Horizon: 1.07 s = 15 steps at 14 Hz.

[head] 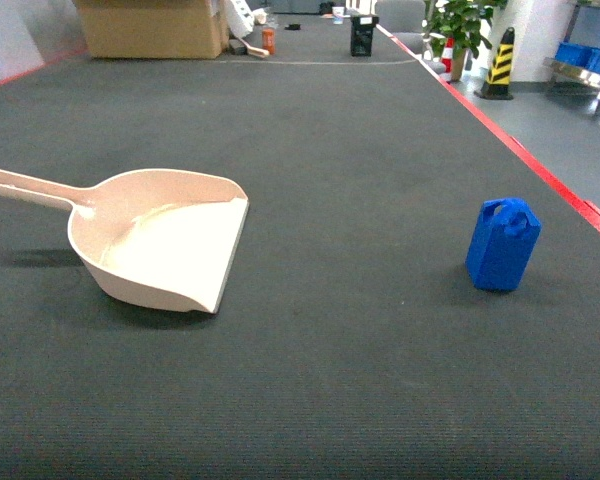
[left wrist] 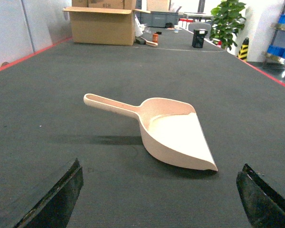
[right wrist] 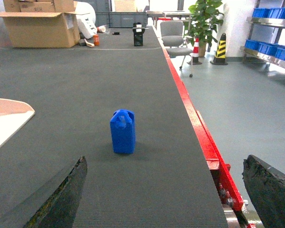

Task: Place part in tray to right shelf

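Observation:
The blue part [head: 503,246] should stay upright inside the beige tray when the robot carries the tray by its handle, because the tray has a deep curved side [head: 100,252].
The beige tray [head: 160,240] lies flat on the dark mat at the left, its handle pointing left and its open mouth facing right. The small blue part [head: 502,245] stands upright on the mat at the right, well apart from the tray. Neither gripper shows in the head view. In the left wrist view my left gripper [left wrist: 160,171] is open and empty, still well back from the tray [left wrist: 173,135]. In the right wrist view my right gripper [right wrist: 166,159] is open and empty, with the part [right wrist: 123,131] ahead, slightly left of centre. The right shelf [right wrist: 270,47] with blue crates stands far right.
The mat's red edge [head: 540,170] runs close to the right of the part, with grey floor beyond. At the far end are a cardboard box [head: 150,25], a black container [head: 363,35], a potted plant [head: 460,25], a striped bollard [head: 500,65] and an office chair [right wrist: 173,38].

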Tool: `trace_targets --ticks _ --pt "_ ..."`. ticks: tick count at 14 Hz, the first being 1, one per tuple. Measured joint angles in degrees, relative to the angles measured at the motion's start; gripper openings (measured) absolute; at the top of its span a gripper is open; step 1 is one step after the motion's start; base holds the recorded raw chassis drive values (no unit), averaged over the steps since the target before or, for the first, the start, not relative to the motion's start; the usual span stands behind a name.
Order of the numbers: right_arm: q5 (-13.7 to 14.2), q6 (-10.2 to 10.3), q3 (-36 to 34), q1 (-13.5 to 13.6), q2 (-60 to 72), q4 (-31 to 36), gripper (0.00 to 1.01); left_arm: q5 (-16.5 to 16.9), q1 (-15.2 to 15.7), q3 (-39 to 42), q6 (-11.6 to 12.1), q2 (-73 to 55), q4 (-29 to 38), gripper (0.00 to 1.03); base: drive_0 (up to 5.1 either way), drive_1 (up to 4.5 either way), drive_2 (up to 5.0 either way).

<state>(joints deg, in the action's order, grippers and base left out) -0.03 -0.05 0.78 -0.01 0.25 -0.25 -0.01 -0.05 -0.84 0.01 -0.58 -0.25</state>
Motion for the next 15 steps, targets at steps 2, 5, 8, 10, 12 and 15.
trace_targets --ticks 2,5,8,10,12,15 --pt "0.0 0.0 0.0 0.0 0.0 0.0 0.98 0.0 0.0 0.0 0.0 0.0 0.0 0.98 0.0 0.00 0.0" --pt "0.0 0.0 0.0 0.0 0.0 0.0 0.98 0.0 0.0 0.0 0.0 0.0 0.0 0.98 0.0 0.00 0.0" --pt "0.0 0.0 0.0 0.0 0.0 0.0 0.98 0.0 0.0 0.0 0.0 0.0 0.0 0.98 0.0 0.00 0.0" --pt "0.0 0.0 0.0 0.0 0.0 0.0 0.98 0.0 0.0 0.0 0.0 0.0 0.0 0.98 0.0 0.00 0.0" --pt "0.0 0.0 0.0 0.0 0.0 0.0 0.98 0.0 0.0 0.0 0.0 0.0 0.0 0.98 0.0 0.00 0.0" --pt "0.0 0.0 0.0 0.0 0.0 0.0 0.98 0.0 0.0 0.0 0.0 0.0 0.0 0.98 0.0 0.00 0.0"
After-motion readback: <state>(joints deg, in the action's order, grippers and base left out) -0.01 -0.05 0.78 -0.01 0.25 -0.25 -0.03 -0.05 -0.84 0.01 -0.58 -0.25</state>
